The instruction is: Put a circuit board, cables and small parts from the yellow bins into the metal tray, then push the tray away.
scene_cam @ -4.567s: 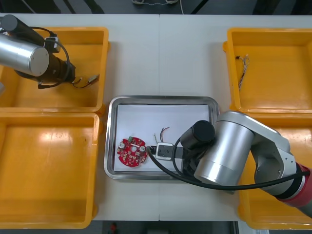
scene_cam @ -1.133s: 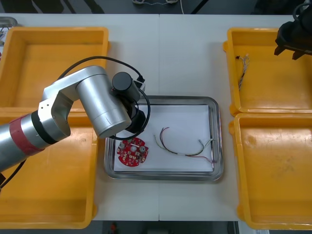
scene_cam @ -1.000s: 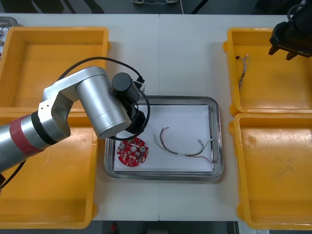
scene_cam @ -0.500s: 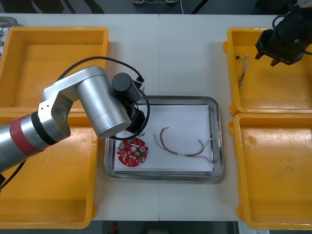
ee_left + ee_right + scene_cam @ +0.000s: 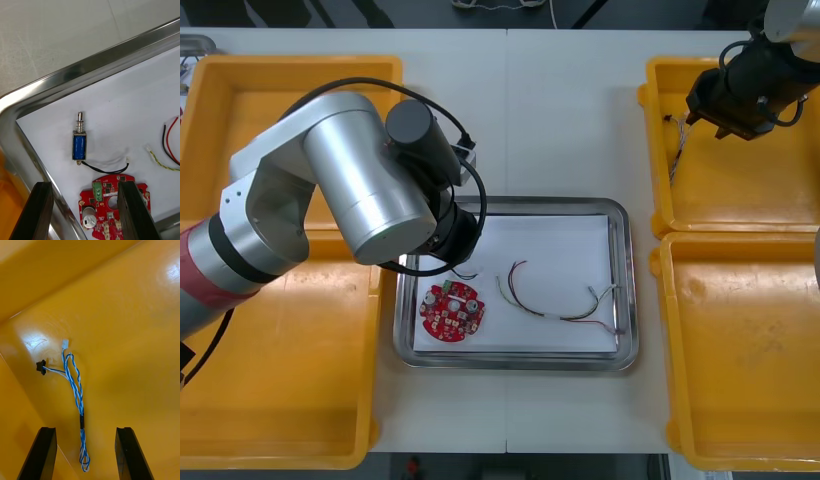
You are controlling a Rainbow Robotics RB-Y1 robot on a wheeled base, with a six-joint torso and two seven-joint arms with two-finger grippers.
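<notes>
My gripper will bring the cable's connectors along as one bundle when it carries the cable, because the black band [image 5: 82, 421] holds together the pieces of the twisted blue and white cable [image 5: 678, 150].
My left gripper [image 5: 84, 183] stands open over the far-left corner of the metal tray [image 5: 93, 67]. Ahead of its fingers a small metal part [image 5: 79, 144] with a blue body and a black wire lies free on the white liner. The red circuit board [image 5: 108, 206] lies just beneath the fingers. In the front view my left arm hides this gripper; the circuit board [image 5: 452, 308] and cables [image 5: 560, 300] lie in the tray [image 5: 510, 203]. My right gripper [image 5: 85, 429] is open above a twisted blue and white cable [image 5: 75, 390] in the far right bin [image 5: 760, 180].
Red and black wire ends [image 5: 170, 142] lie beside the board. The near right bin [image 5: 740, 350], the near left bin [image 5: 270, 380] and the far left bin [image 5: 240, 100] look bare. Open table [image 5: 570, 120] lies beyond the tray.
My left gripper has opened and let go of the small metal part in the tray, and its arm has lifted. My right gripper has moved left over the blue and white cable.
</notes>
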